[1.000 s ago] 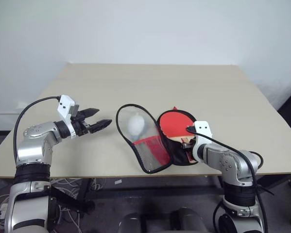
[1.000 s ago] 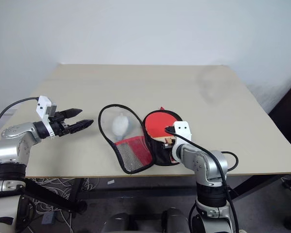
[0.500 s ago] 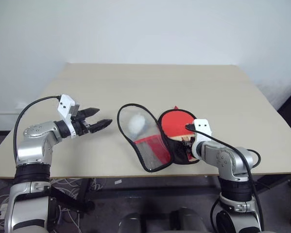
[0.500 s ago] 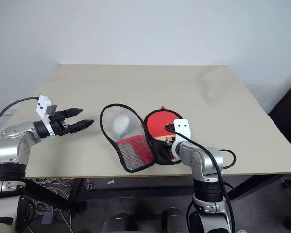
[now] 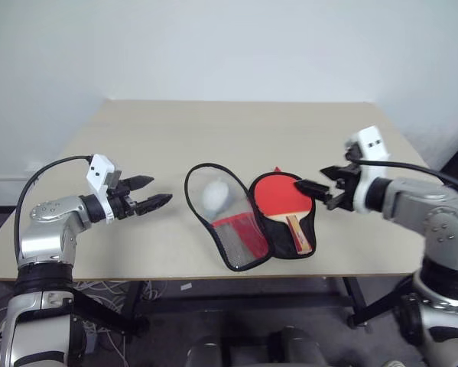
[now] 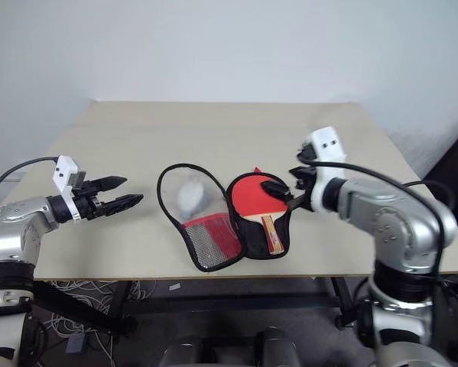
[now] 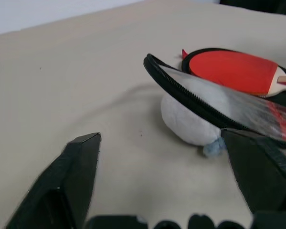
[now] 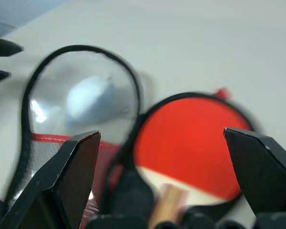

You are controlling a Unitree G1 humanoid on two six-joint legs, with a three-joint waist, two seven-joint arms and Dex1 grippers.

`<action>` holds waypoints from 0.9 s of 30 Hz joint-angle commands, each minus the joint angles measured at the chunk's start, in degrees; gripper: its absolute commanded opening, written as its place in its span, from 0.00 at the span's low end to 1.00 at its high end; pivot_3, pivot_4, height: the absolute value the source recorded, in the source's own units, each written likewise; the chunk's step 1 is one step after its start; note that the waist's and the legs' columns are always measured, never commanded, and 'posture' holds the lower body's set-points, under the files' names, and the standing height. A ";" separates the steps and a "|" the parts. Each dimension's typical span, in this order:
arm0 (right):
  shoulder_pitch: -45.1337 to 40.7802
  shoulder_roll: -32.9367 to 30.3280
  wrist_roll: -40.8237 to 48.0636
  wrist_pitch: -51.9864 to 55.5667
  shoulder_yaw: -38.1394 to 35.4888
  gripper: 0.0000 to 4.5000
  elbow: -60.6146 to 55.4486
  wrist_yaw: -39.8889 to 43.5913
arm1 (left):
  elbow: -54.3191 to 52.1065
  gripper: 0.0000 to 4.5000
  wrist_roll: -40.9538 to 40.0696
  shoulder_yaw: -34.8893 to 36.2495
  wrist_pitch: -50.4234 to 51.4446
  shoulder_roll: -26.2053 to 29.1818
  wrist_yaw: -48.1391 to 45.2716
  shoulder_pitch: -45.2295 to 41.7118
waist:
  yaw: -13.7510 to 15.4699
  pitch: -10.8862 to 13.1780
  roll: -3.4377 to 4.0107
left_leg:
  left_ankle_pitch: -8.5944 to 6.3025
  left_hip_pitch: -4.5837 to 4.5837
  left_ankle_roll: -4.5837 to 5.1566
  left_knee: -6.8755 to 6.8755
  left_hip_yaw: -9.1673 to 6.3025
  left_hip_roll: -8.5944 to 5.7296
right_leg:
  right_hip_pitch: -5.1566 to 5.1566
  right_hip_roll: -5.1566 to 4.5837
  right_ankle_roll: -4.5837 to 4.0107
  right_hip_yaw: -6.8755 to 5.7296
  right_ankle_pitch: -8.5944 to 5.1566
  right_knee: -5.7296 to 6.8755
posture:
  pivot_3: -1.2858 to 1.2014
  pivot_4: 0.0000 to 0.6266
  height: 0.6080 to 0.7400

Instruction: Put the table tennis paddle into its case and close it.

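Note:
The white lump should stay behind when I fold the case's flap (image 5: 239, 228) over the paddle, because the lump pokes out (image 7: 185, 123) under the flap's zip trim.
The case (image 5: 239, 236) lies open near the table's front edge. Its left flap, with black zip trim and a mesh pocket, is raised, and a white rounded lump (image 7: 189, 123) sits under it. The table tennis paddle (image 5: 279, 195) rests red face up on the case's black-lined right half, its wooden handle (image 5: 298, 234) pointing at the front edge. My right gripper (image 5: 309, 194) hangs open just right of the paddle's face, above the table, holding nothing. My left gripper (image 5: 160, 189) is open and empty left of the case, pointing at the flap (image 8: 80, 102).
The beige table (image 5: 236, 134) stretches bare behind the case up to a white wall. Its front edge (image 5: 175, 274) runs close below the case. Cables lie on the floor under the table's left side.
My right gripper has opened, let go of the paddle's handle, and risen up and to the right. The paddle stays lying in the case. The left arm has hardly moved.

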 commanded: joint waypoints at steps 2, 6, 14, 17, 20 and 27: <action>-3.07 -6.68 -0.05 -8.20 -0.90 1.00 4.05 4.48 | -2.51 0.54 0.84 -1.65 -1.16 -1.39 0.26 1.95 | 0.01 0.01 0.02 | 0.00 -0.01 0.00 -0.02 0.01 0.01 | -0.03 0.01 0.00 0.01 0.00 0.00 | 0.52 0.00 1.00; -3.38 -11.19 0.41 -12.22 0.51 1.00 5.36 7.72 | -5.43 0.22 0.48 -3.57 -0.03 -4.53 1.13 3.91 | 0.02 0.01 -0.01 | 0.00 -0.01 0.00 -0.02 0.03 0.02 | -0.04 0.01 0.00 0.05 0.00 0.00 | 0.52 0.00 1.00; -2.82 -13.58 0.89 -14.53 1.97 1.00 5.24 9.17 | -15.87 0.01 -2.88 -7.50 5.60 -10.75 2.43 4.67 | 0.24 0.01 -0.02 | 0.02 -0.03 0.04 0.00 0.00 -0.01 | -0.02 -0.04 0.00 0.03 0.01 0.00 | 0.52 0.00 1.00; -1.76 -13.61 0.68 -14.77 1.88 1.00 5.54 8.86 | -22.19 0.01 -6.12 -9.23 11.56 -13.16 2.87 3.09 | 0.20 0.01 -0.02 | 0.02 -0.02 0.04 0.01 0.01 0.00 | -0.02 -0.03 0.00 0.04 0.01 0.01 | 0.52 0.00 1.00; -1.66 -13.58 0.55 -14.78 1.76 1.00 6.21 8.27 | -25.56 0.01 -6.27 -12.28 14.18 -17.10 5.29 0.31 | 0.41 0.01 -0.02 | 0.04 -0.03 0.07 0.01 -0.01 -0.02 | 0.00 -0.03 0.00 0.03 0.01 0.01 | 0.52 0.00 1.00; -2.06 -12.67 0.86 -15.08 1.71 1.00 6.81 6.80 | -17.71 0.01 -0.16 -18.06 13.53 -28.56 15.49 -9.57 | 0.59 0.01 -0.02 | 0.07 0.01 0.12 0.04 -0.05 -0.08 | 0.11 -0.03 0.02 0.02 0.02 0.00 | 0.52 0.00 1.00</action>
